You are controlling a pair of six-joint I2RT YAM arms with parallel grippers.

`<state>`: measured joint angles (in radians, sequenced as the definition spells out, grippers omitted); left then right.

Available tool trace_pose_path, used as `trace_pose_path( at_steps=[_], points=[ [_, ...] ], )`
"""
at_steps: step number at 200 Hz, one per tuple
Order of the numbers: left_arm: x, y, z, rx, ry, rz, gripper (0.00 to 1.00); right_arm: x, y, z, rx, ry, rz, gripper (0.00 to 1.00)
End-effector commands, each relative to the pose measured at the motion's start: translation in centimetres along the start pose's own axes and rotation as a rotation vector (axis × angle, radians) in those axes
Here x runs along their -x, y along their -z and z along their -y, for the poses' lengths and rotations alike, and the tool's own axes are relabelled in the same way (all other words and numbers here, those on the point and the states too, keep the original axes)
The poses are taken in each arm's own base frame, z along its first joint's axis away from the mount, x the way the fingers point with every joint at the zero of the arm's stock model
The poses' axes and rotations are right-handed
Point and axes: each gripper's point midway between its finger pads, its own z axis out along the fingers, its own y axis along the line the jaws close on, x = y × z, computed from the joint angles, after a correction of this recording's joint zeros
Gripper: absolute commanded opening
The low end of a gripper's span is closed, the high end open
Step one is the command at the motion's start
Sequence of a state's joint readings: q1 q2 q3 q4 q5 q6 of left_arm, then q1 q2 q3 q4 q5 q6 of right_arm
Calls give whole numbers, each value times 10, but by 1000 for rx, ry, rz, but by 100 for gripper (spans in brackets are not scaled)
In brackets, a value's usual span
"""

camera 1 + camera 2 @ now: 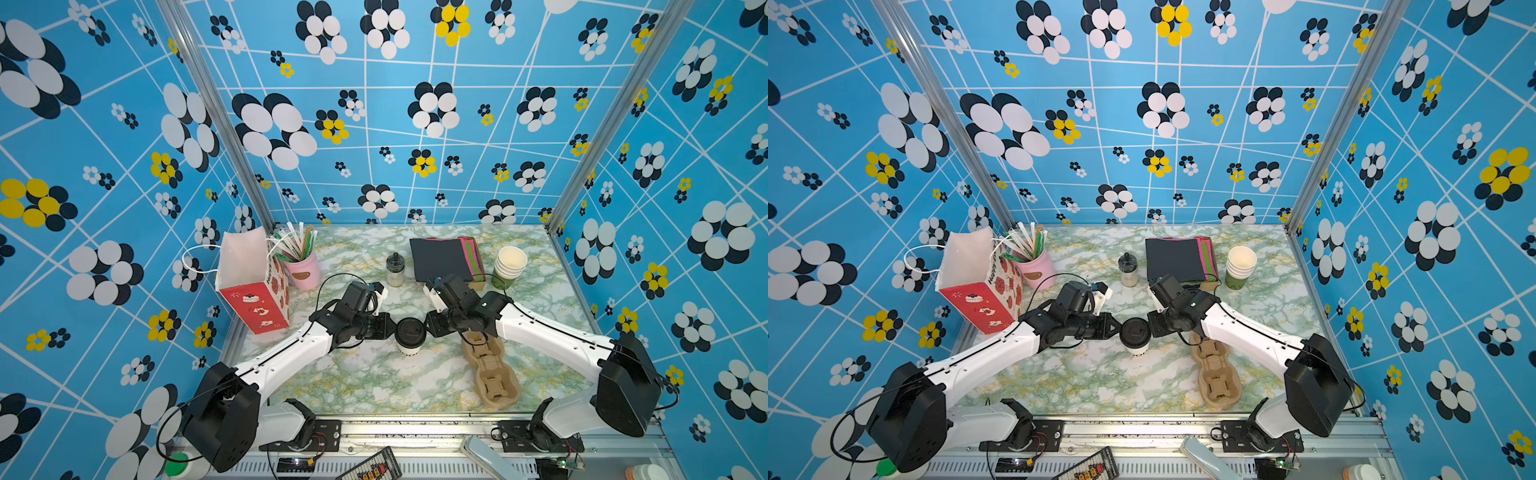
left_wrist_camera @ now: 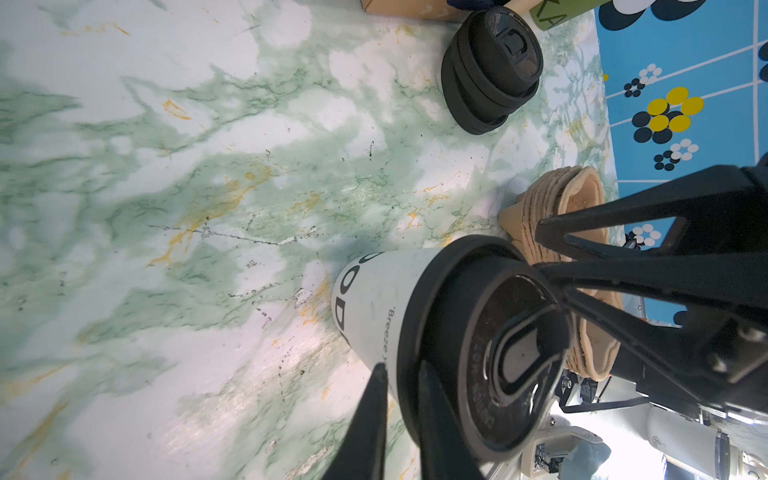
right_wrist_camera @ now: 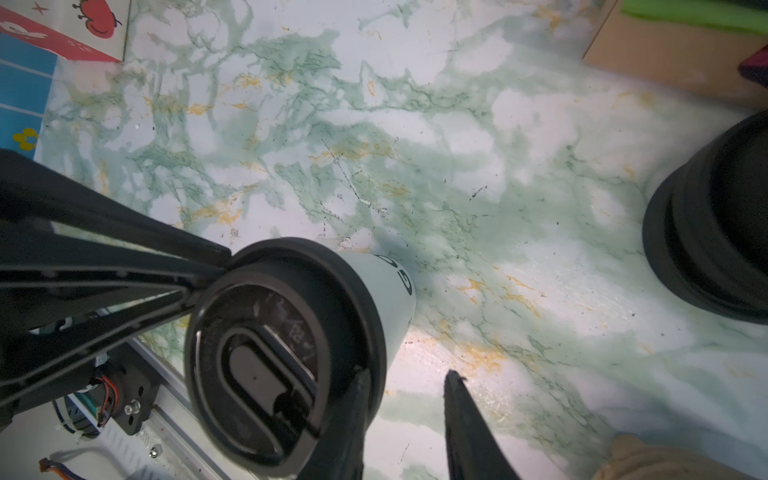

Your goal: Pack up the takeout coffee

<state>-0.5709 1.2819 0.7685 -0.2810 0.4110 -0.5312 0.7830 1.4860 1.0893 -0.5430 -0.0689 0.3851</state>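
Next, my right gripper opens and straddles the lid [image 1: 411, 329] before it lifts the coffee, because its fingers are on the same side of the lid's rim [image 3: 373, 320].
The takeout coffee [image 1: 410, 333] stands upright mid-table, a white paper cup under a black sip lid [image 2: 478, 353], seen in both top views. My left gripper [image 2: 401, 368] comes at it from the left and is shut on the lid's rim, one finger outside below the rim and the other on the lid top. My right gripper [image 3: 408, 374] meets the lid from the opposite side. One of its fingers [image 3: 359, 399] rests against the rim. The other stands apart, and bare table shows between them.
A red gift bag [image 1: 249, 286] stands open at back left beside a pink cup of straws [image 1: 305, 268]. A shaker bottle [image 1: 395, 268], napkins [image 1: 444, 259] and stacked paper cups [image 1: 509, 264] line the back. Cardboard carriers [image 1: 492, 374] lie front right; a stack of black lids [image 2: 490, 70] sits beyond.
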Motion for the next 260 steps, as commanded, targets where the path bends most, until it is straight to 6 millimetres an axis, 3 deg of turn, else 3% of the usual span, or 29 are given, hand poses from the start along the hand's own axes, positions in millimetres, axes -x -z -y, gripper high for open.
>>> trace_pose_path(
  at_steps=[1,53,95,260],
  points=[
    [-36,-3,-31,137,29,-134,17,-3,2,16,-96,28,-32,33],
    [-34,-2,-28,132,23,-130,17,18,28,13,-112,80,39,41],
    [-23,3,-15,103,13,-99,20,21,41,7,-78,119,69,47],
    [11,13,19,12,-3,-14,38,14,37,5,-55,161,46,60]
  ],
)
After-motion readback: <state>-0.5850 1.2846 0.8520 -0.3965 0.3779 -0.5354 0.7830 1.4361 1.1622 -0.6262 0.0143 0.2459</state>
